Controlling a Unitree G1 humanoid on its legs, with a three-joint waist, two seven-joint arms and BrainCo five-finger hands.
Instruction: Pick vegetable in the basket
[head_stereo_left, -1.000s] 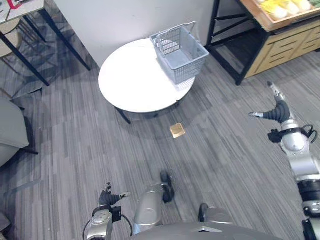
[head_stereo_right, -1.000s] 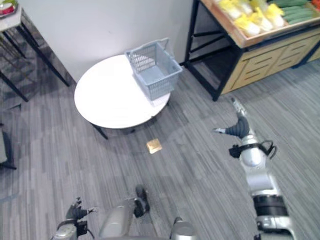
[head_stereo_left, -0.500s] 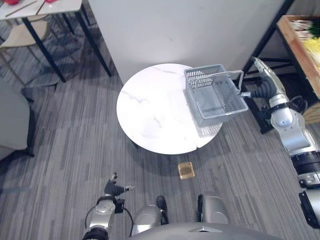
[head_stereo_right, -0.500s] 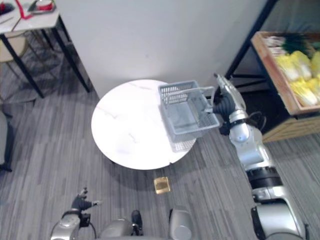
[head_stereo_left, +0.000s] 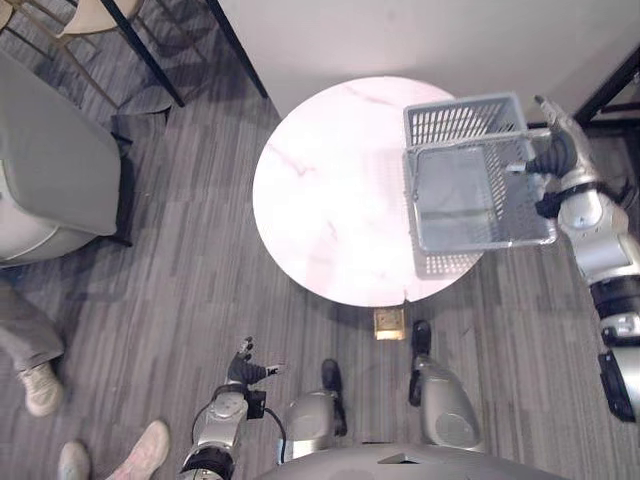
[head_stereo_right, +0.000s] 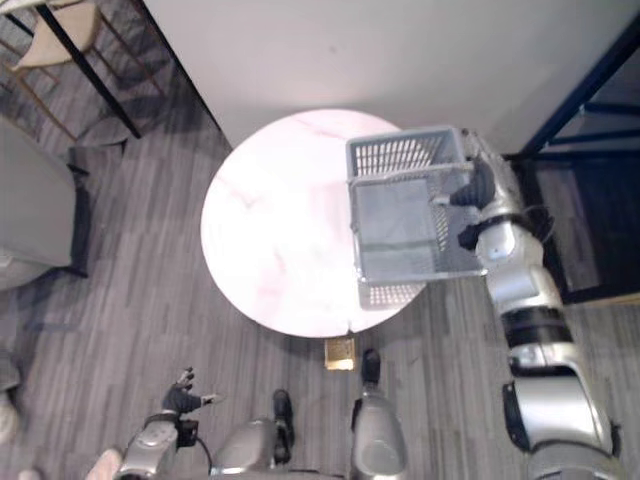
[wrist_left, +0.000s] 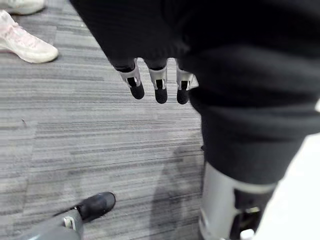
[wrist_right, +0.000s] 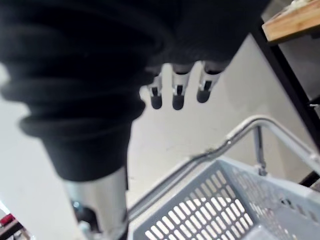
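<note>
The metal handle is joined to the basket's rim (head_stereo_left: 468, 190) at a small joint (wrist_right: 261, 170), so the basket will hang below the handle with its opening up when I lift and carry it.
A grey mesh basket (head_stereo_left: 470, 190) with a metal handle (wrist_right: 240, 132) stands at the right edge of the round white table (head_stereo_left: 330, 190). Nothing lies inside it that I can see. My right hand (head_stereo_left: 556, 152) is at the basket's right side, close above the handle, with its fingers (wrist_right: 175, 92) straight and open and nothing in them. My left hand (head_stereo_left: 245, 368) hangs low over the floor in front of the table, its fingers (wrist_left: 157, 87) relaxed and holding nothing.
A grey armchair (head_stereo_left: 50, 170) stands left of the table. A person's shoes (head_stereo_left: 40, 385) are on the striped floor at the lower left. A brass floor plate (head_stereo_left: 389, 322) lies just before the table. A dark shelf frame (head_stereo_left: 615, 95) stands right of the basket.
The camera has moved closer over the table. My right hand has swung from above the floor to the basket's right side by the handle. The left hand stays low.
</note>
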